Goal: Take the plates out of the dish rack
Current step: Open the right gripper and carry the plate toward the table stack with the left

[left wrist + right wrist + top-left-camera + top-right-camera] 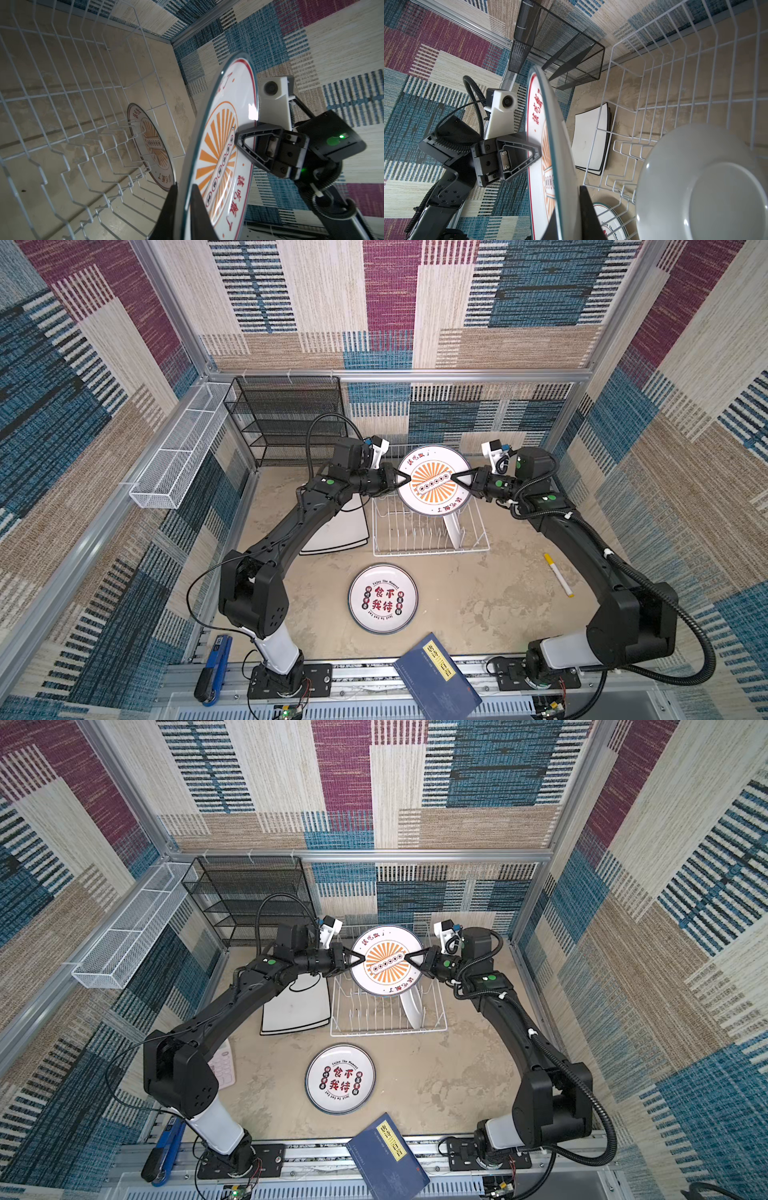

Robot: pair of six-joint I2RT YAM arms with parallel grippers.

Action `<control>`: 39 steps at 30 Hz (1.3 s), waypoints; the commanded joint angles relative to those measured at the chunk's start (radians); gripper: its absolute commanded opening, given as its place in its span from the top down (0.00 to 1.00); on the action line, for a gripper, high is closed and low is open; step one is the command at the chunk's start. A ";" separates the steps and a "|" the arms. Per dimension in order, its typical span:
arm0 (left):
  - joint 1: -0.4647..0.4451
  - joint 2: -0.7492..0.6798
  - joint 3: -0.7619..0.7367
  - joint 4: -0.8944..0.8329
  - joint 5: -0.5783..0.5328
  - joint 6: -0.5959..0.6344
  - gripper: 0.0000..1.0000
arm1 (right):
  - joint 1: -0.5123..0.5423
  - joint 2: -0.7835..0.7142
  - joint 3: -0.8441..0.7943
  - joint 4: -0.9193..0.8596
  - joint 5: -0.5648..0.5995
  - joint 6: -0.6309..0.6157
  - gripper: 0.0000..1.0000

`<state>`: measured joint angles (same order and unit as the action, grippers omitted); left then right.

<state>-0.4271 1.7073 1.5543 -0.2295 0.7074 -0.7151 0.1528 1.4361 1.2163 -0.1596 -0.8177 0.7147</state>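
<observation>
Next, my left gripper carries the sunburst plate (pixel 433 480), which both my grippers hold, over to the red-printed plate while my right gripper reaches for the standing plate (pixel 454 530).
A round plate with an orange sunburst face (pixel 434 481) (pixel 384 961) is held tilted, face up, above the white wire dish rack (pixel 399 531) (pixel 365 1015). My left gripper (pixel 409 478) (pixel 185 187) is shut on its left rim. On the opposite rim my right gripper (pixel 453 477) (pixel 571 191) is shut too. A second orange-printed plate (pixel 455 531) (pixel 153 145) stands on edge among the tines at the rack's right end; the right wrist view shows its white back (pixel 695 182). A red-printed round plate (pixel 382 599) lies flat on the table before the rack. Square black-edged plates (pixel 345 531) (pixel 589 141) lie stacked left of the rack, partly under my left arm.
A black mesh shelf unit (pixel 286 418) stands at the back left, with a long white mesh tray (pixel 183 448) on the left wall rail. A blue book (pixel 436 680) overhangs the front edge. A yellow-capped marker (pixel 559 574) lies at the right. A pink calculator (pixel 222 1069) lies under my left arm.
</observation>
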 commanded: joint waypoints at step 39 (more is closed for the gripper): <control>0.064 -0.722 -0.548 -0.443 -0.214 0.008 1.00 | 0.024 -0.437 -0.216 -0.173 0.128 -1.062 0.01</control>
<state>-0.3641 1.0328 1.0435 -0.6502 0.5007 -0.6888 0.1711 1.0027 1.0019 -0.2901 -0.6548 -0.2630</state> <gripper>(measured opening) 0.088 0.991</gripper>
